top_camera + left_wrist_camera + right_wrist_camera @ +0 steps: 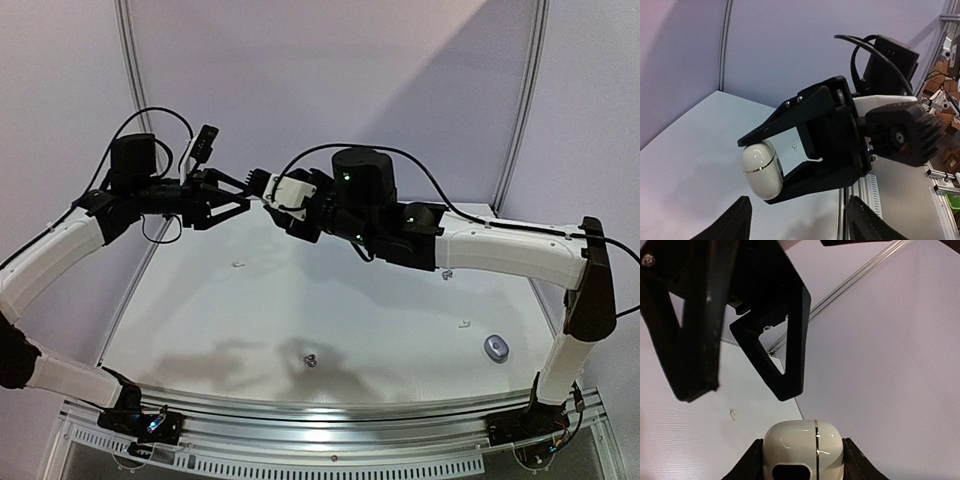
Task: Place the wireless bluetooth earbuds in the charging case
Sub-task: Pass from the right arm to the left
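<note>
My right gripper's fingers squeeze the charging case shut across its gold seam [760, 167], so my left gripper should take the charging case [765, 183] before my right gripper turns.
A glossy white charging case [802, 452] with a thin gold seam is closed and sits clamped between my right gripper's [802, 440] black fingers, held high above the back of the table. In the left wrist view the same case [760, 170] hangs just beyond my left gripper [800, 202], whose fingers stand wide apart with nothing between them. Both grippers meet in mid-air, left [235, 195] facing right [264, 195]. On the table lie tiny white earbuds [238, 265] [445, 277] [464, 323] and two dark ones [311, 360].
A small grey oval case [496, 347] lies near the table's [380, 320] front right. A metal rail [330, 415] runs along the front edge between the arm bases. White walls close the back and sides.
</note>
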You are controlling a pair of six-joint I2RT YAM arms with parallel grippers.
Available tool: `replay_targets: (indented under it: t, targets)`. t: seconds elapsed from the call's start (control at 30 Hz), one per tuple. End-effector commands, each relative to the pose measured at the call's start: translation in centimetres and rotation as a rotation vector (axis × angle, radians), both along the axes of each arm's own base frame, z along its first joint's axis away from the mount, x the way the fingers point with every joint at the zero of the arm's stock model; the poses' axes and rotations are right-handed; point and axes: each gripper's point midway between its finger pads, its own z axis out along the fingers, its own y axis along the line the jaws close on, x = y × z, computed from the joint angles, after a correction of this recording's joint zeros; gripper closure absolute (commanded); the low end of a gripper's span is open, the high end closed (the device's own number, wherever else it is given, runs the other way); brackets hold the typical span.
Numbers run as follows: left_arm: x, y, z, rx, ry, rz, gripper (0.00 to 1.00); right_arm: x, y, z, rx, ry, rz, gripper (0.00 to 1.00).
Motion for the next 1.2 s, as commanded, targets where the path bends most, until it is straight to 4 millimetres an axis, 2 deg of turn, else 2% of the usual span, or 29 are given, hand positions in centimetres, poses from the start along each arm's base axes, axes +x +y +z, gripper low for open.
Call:
replay_targets:
  t: [0.0,0.07,0.13,0.27,0.4,0.53,0.6,0.7,0.93,1.03,1.07,1.1,1.13,1.17]
  targets:
    - [-2.1,-0.9,1.5,-0.017,0.005,-0.061,0.39,-2.0,-0.1,2.1,-0.006,-0.074,0.017,1.00]
    - [-1.7,-1.4,1.0,0.006,0.010,-0.030,0.45,-2.4,0.2,2.3,-0.004,-0.087,0.023,1.00]
    - [-0.9,-1.5,0.6,0.023,0.019,0.009,0.46,-2.8,0.5,2.6,-0.002,-0.102,0.034,1.00]
    - [0.2,-1.7,0.9,0.025,0.033,0.055,0.52,-3.2,1.0,3.0,0.002,-0.121,0.056,1.00]
    - [0.2,-1.7,0.4,0.038,0.040,0.052,0.55,-3.1,0.9,3.7,0.022,-0.143,0.046,1.00]
    - [0.4,-1.4,-0.8,0.071,0.050,0.073,0.51,-3.0,0.7,4.7,0.050,-0.163,0.028,1.00]
    - [0.1,-1.8,-0.7,0.067,0.040,0.056,0.58,-3.1,0.9,4.7,0.040,-0.166,0.043,1.00]
    - [-0.2,-2.4,-0.2,0.068,0.029,0.038,0.61,-3.2,1.3,4.9,0.047,-0.168,0.059,1.00]
    - [-0.1,-2.4,0.3,0.057,0.024,0.048,1.00,-3.1,1.4,4.6,0.038,-0.170,0.057,1.00]
    - [-0.3,-2.4,0.3,0.051,0.017,0.037,1.00,-3.1,1.5,4.5,0.046,-0.159,0.061,0.98]
    - [-0.4,-2.4,0.4,0.049,0.016,0.032,1.00,-3.1,1.5,4.5,0.052,-0.151,0.057,0.73]
    - [-0.6,-2.3,0.4,0.048,0.010,0.031,1.00,-2.9,1.3,4.5,0.057,-0.146,0.041,0.42]
    - [-0.6,-2.3,0.5,0.048,0.004,0.031,1.00,-2.6,1.0,4.6,0.076,-0.134,0.016,0.17]
    - [-0.7,-2.2,0.5,0.047,-0.006,0.031,1.00,-2.3,0.6,4.9,0.090,-0.125,-0.014,0.02]
